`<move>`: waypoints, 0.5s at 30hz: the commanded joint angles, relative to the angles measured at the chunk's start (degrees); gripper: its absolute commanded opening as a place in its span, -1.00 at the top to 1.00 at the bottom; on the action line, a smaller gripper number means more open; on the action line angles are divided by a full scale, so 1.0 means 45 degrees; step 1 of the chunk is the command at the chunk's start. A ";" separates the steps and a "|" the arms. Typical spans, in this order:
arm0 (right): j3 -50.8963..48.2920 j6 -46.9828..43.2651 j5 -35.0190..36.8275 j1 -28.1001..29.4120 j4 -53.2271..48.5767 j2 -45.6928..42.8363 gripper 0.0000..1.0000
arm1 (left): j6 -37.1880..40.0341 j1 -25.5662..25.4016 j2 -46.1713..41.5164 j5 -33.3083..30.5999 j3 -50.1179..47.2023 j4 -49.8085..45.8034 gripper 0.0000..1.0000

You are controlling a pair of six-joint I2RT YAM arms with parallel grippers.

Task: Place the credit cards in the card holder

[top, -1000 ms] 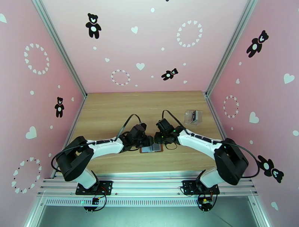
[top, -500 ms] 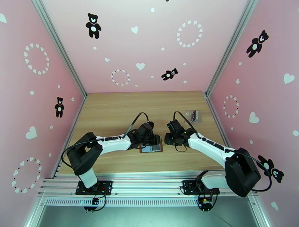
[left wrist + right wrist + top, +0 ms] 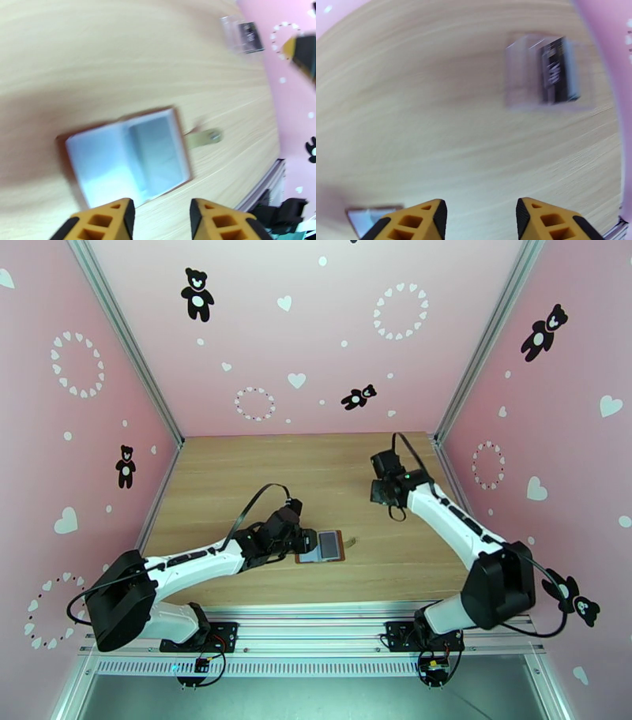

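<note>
The standing credit cards' flat sides are in line with my right gripper's open fingers. I should keep moving closer to the clear case until the fingers are on both sides of a card.
The brown card holder [image 3: 322, 545] lies open and flat on the table, its greyish pockets [image 3: 126, 158] facing up and its snap tab [image 3: 203, 137] sticking out to the right. My left gripper [image 3: 306, 541] hovers at the wallet's left edge, open and empty [image 3: 160, 221]. A dark credit card [image 3: 555, 71] stands inside a clear plastic case [image 3: 521, 75] at the back right; it is blurred. My right gripper [image 3: 385, 494] is open and empty [image 3: 480, 221], just short of that case. The card holder's corner [image 3: 371, 215] shows low at the left in the right wrist view.
Pink walls with bear and heart stickers close in the wooden table [image 3: 237, 477] on three sides. The clear case and its card [image 3: 249, 36] sit close to the right wall. A metal rail [image 3: 316, 627] runs along the near edge.
My right arm swung from beside the card holder out to the back right, over the clear case. My left arm drew back to the left, uncovering the open card holder.
</note>
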 commanded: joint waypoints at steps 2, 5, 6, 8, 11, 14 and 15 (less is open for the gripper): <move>0.2079 -0.1225 0.1192 -0.1347 -0.1630 0.1842 -0.09 | -0.0071 0.0089 -0.0473 -0.0310 -0.0619 -0.0085 0.10; 0.3327 -0.1676 0.0954 -0.2182 -0.1888 0.3024 -0.11 | -0.0024 0.0090 -0.0567 -0.0301 -0.0681 -0.0105 0.09; 0.3639 -0.1778 0.0821 -0.2442 -0.1976 0.3358 -0.11 | -0.0012 0.0099 -0.0590 -0.0292 -0.0690 -0.0095 0.09; 0.4166 -0.1942 0.0288 -0.2957 -0.2019 0.4043 -0.12 | 0.0032 0.0104 -0.0598 -0.0246 -0.0683 -0.0076 0.09; 0.4467 -0.2039 -0.0268 -0.3373 -0.1950 0.4654 -0.12 | 0.0039 0.0109 -0.0503 -0.0221 -0.0637 -0.0042 0.09; 0.4518 -0.2018 -0.0510 -0.3731 -0.1762 0.4983 -0.13 | 0.0058 0.0128 -0.0258 -0.0091 -0.0520 -0.0014 0.08; 0.4589 -0.2030 -0.0622 -0.3841 -0.1707 0.5109 -0.13 | 0.0054 0.0138 -0.0173 -0.0050 -0.0498 -0.0007 0.09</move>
